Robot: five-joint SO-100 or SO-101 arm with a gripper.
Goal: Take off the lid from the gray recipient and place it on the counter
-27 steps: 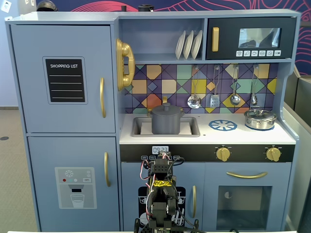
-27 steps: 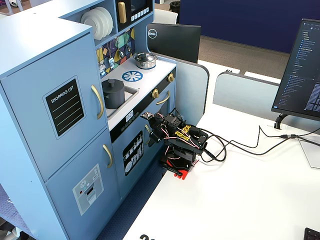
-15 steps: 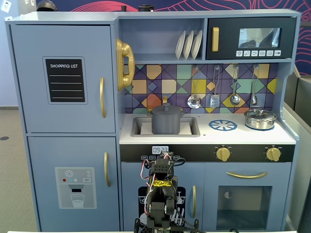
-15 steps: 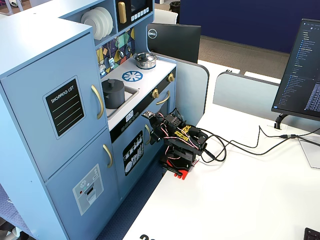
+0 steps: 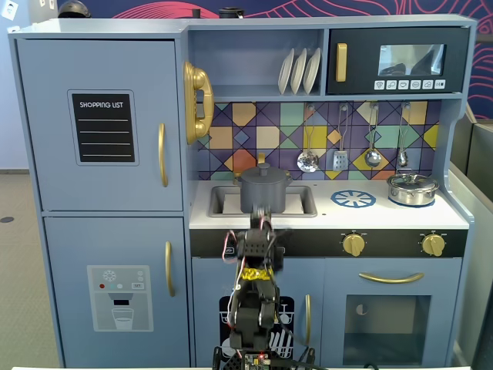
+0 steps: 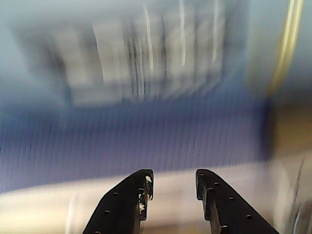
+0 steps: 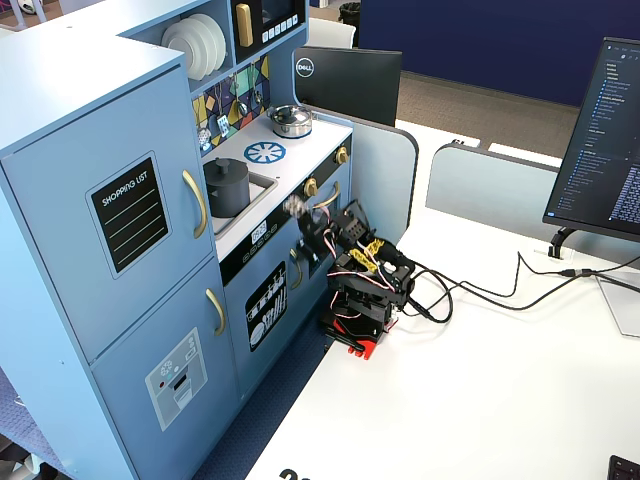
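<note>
The dark-gray lid (image 5: pixel 263 173) should come off when I lift it and leave the gray recipient standing in the sink, because the lid's edge sits over the recipient's rim (image 5: pixel 263 182).
The gray recipient (image 5: pixel 263 194) stands in the recessed sink of the white counter (image 5: pixel 331 216), with the dark-gray lid (image 5: pixel 263 174) on it. Both show in the other fixed view, the recipient (image 7: pixel 229 190) under its lid (image 7: pixel 226 167). My gripper (image 5: pixel 262 219) is below and in front of the counter edge, apart from the pot. It is blurred in the side fixed view (image 7: pixel 297 209). In the wrist view my gripper (image 6: pixel 174 179) is open and empty, facing the blurred blue cabinet front. The pot is out of the wrist view.
A shiny silver pot (image 5: pixel 412 189) sits at the counter's right, beside the blue burner ring (image 5: pixel 353 199). Gold knobs (image 5: pixel 353 244) line the black front panel. A gold door handle (image 6: pixel 287 44) is at the right of the wrist view. The arm's base (image 7: pixel 357 330) stands on the white desk.
</note>
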